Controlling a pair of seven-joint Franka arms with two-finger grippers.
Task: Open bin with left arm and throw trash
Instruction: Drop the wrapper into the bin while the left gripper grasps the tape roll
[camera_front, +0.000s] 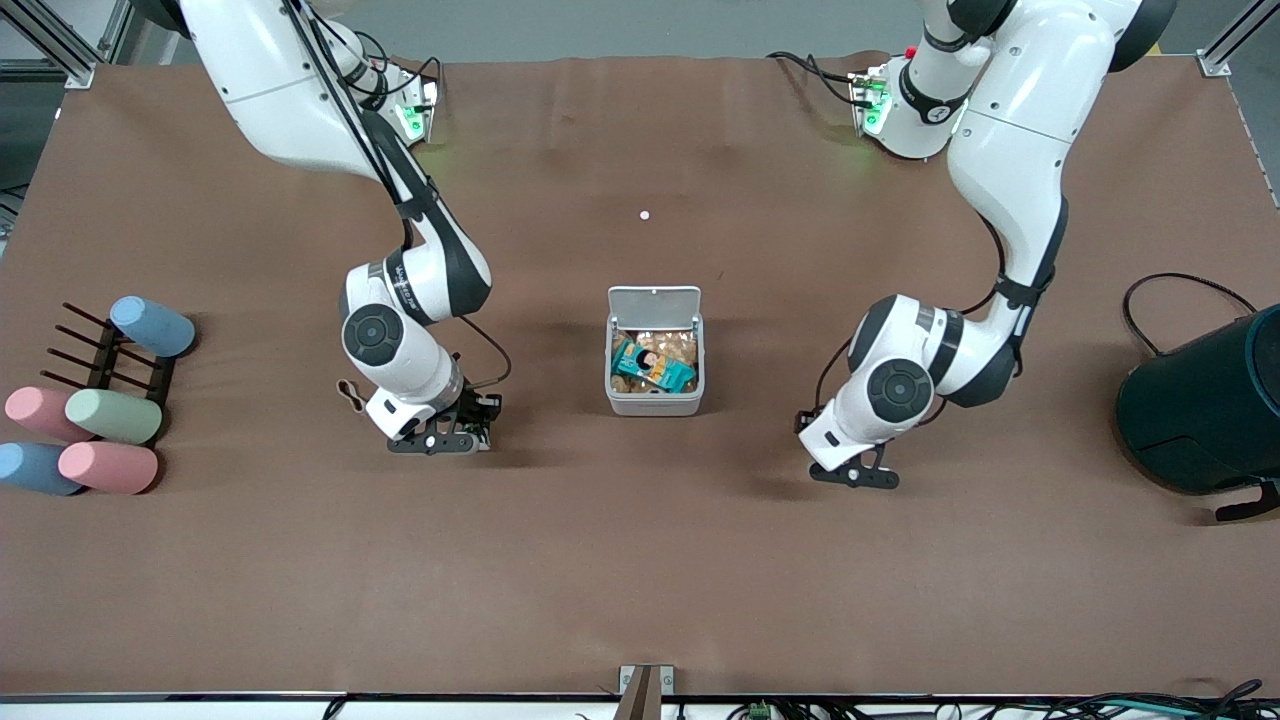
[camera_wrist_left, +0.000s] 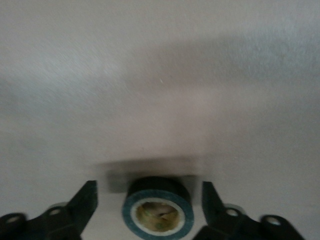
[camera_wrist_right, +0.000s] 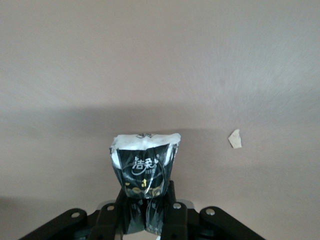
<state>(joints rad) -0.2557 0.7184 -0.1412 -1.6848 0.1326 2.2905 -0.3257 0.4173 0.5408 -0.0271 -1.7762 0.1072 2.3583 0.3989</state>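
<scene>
Snack packets (camera_front: 654, 364) already lie spread across the white-grey bin's opening. The dark tape roll (camera_wrist_left: 158, 212) will sit on top of them when I drop it in.
The white-grey bin (camera_front: 655, 402) stands mid-table with its lid (camera_front: 655, 300) tipped up, and snack packets show inside. My left gripper (camera_front: 858, 476) is low over the cloth toward the left arm's end. It is open, its fingers (camera_wrist_left: 85, 200) straddling a dark tape roll (camera_wrist_left: 159, 212) that lies flat without touching them. My right gripper (camera_front: 445, 436) is low toward the right arm's end, shut on a black printed wrapper (camera_wrist_right: 145, 167) that sticks out past its fingertips (camera_wrist_right: 148, 220). A figure-eight band (camera_front: 350, 393) lies on the cloth beside the right wrist.
Several pastel cups (camera_front: 113, 415) and a dark rack (camera_front: 100, 355) sit at the right arm's end. A large dark teal cylinder (camera_front: 1210, 405) with a cable stands at the left arm's end. A small white speck (camera_front: 644, 215) lies farther from the camera than the bin.
</scene>
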